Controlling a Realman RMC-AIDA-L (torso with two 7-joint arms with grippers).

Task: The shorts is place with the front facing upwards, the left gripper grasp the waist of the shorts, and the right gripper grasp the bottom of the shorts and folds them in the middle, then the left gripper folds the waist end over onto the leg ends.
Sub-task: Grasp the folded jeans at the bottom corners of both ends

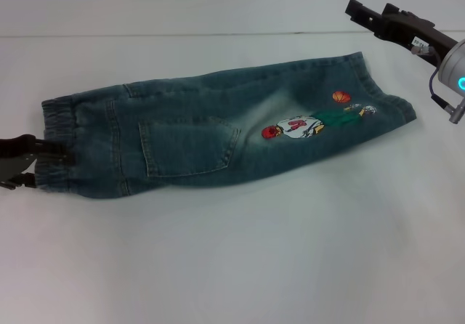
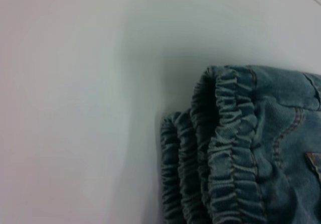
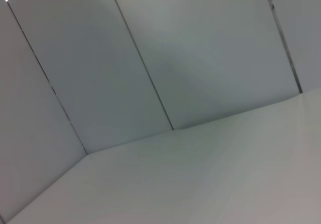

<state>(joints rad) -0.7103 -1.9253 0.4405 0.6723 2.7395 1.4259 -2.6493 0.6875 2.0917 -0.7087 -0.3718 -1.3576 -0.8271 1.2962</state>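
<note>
The shorts' middle lies free while my left gripper is at the waist (image 1: 59, 120), so I should hold the middle (image 1: 243, 142) with my right gripper before the waist folds over.
The shorts (image 1: 189, 131) lie folded lengthwise on the white table, with the patch pocket (image 1: 185, 150) and the basketball print (image 1: 312, 124) facing up. The ruched waist (image 1: 54, 120) points left and the leg ends (image 1: 385, 95) point right. My left gripper (image 1: 43, 164) sits at the head view's left edge, right against the waist band. The left wrist view shows the stacked layers of the waist (image 2: 230, 148) close up. My right gripper (image 1: 370, 11) hangs raised at the far right, above and beyond the leg ends, open and holding nothing.
The white table (image 1: 232, 266) stretches around the shorts, with its back edge (image 1: 182, 35) meeting a pale panelled wall. The right wrist view shows only that wall (image 3: 200, 58) and bare table.
</note>
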